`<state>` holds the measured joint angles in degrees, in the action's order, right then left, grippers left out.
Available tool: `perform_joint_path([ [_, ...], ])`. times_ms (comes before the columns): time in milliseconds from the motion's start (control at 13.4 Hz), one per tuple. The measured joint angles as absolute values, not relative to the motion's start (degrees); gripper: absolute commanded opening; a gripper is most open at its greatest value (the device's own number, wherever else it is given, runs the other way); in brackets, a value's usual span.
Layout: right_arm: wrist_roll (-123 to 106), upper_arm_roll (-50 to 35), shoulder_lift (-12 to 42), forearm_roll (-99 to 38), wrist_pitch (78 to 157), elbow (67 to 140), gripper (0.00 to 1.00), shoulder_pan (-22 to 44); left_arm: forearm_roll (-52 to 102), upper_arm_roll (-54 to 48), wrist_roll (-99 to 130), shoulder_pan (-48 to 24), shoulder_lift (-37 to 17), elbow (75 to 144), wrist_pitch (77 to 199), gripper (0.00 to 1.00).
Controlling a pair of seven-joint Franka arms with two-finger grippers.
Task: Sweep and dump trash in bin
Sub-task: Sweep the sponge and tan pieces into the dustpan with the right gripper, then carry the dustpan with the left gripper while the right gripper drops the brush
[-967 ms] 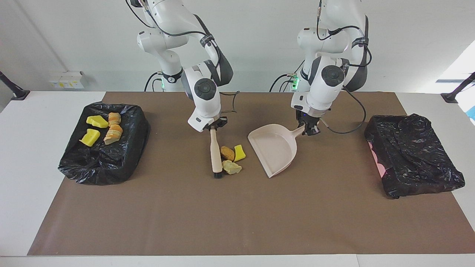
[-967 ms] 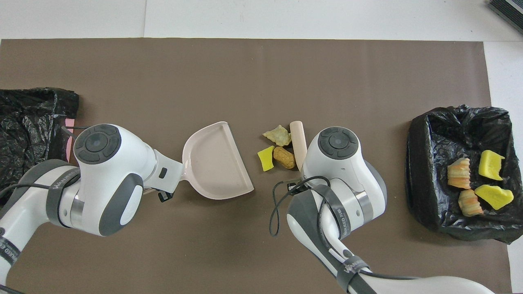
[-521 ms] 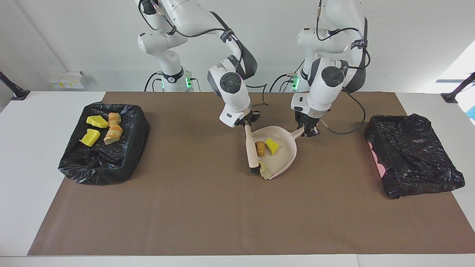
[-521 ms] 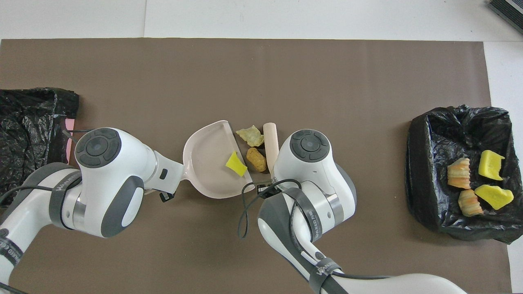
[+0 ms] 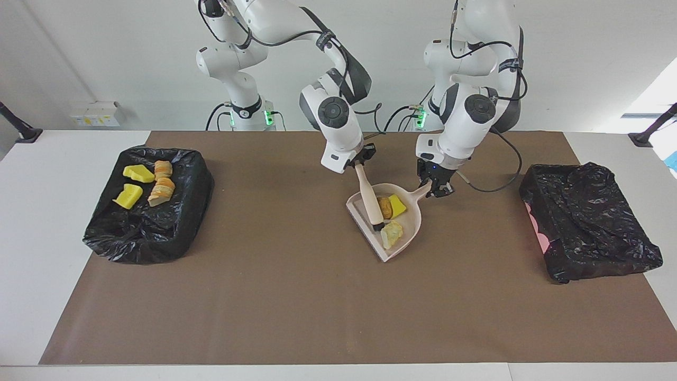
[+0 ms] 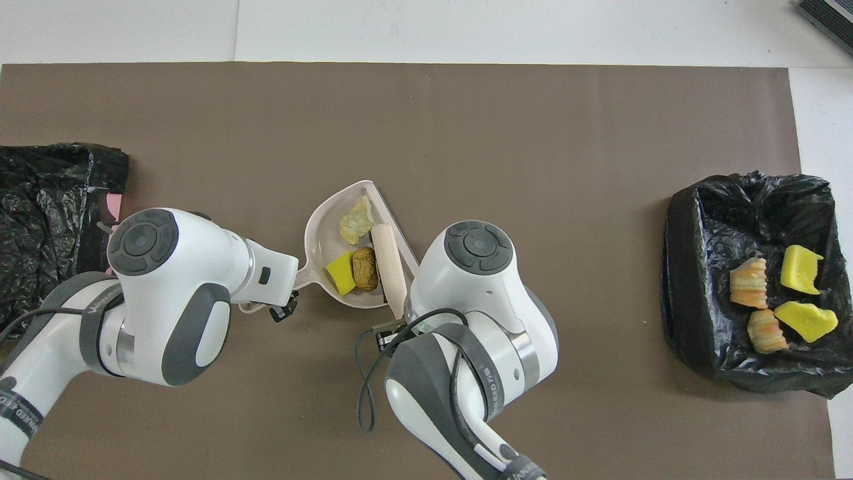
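The brush's bristles (image 5: 378, 226) lie in the dustpan next to the trash, so my right gripper should pull the brush clear (image 5: 369, 196) before my left gripper empties the dustpan.
Three pieces of trash lie in the beige dustpan (image 5: 410, 238): a brown lump (image 5: 384, 207), a yellow sponge chunk (image 5: 398, 206) and a pale tan lump (image 5: 392, 233). My left gripper (image 5: 436, 189) is shut on the dustpan's handle. My right gripper (image 5: 358, 160) is shut on the top of the beige brush (image 5: 370, 198), whose black bristles rest inside the pan's mouth beside the scraps. From overhead, the same scraps (image 6: 364, 269) sit in the dustpan (image 6: 320, 233) along the brush handle (image 6: 388, 267). A black-lined bin (image 5: 174, 233) at the right arm's end holds several scraps (image 5: 138, 173).
A second black-lined bin (image 5: 587, 222) sits at the left arm's end of the table, with a pink edge showing under its liner. A brown mat (image 5: 296, 307) covers the table's middle. Cables hang from both wrists.
The right gripper carried the brush toward the left arm's end, pushing all three scraps from the mat into the dustpan. The dustpan turned slightly in the left gripper.
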<state>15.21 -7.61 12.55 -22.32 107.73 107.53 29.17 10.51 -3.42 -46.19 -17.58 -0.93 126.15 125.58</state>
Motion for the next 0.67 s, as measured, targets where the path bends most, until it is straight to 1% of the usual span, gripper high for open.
perform_joint_path([
  [223, 15.2, -7.5, 6.7, -22.3, 97.9, 107.4, 0.00, 25.5, 12.1, -3.2, -45.5, -17.5, -0.9, 126.2, 126.6, 0.00],
  [372, 15.4, -7.4, 4.6, -20.7, 94.5, 107.5, 0.00, 23.9, 12.7, -3.1, -43.6, -17.5, -0.9, 126.2, 128.6, 0.00],
  [521, 18.9, -7.5, 4.0, -18.7, 94.6, 108.4, 0.00, 24.2, 12.7, -3.0, -39.0, -17.0, -0.7, 125.7, 129.7, 0.00],
  [669, 22.7, -7.6, 3.1, -18.4, 98.0, 111.3, 0.00, 26.1, 12.7, -2.8, -37.2, -14.5, 0.1, 123.9, 129.7, 0.00],
])
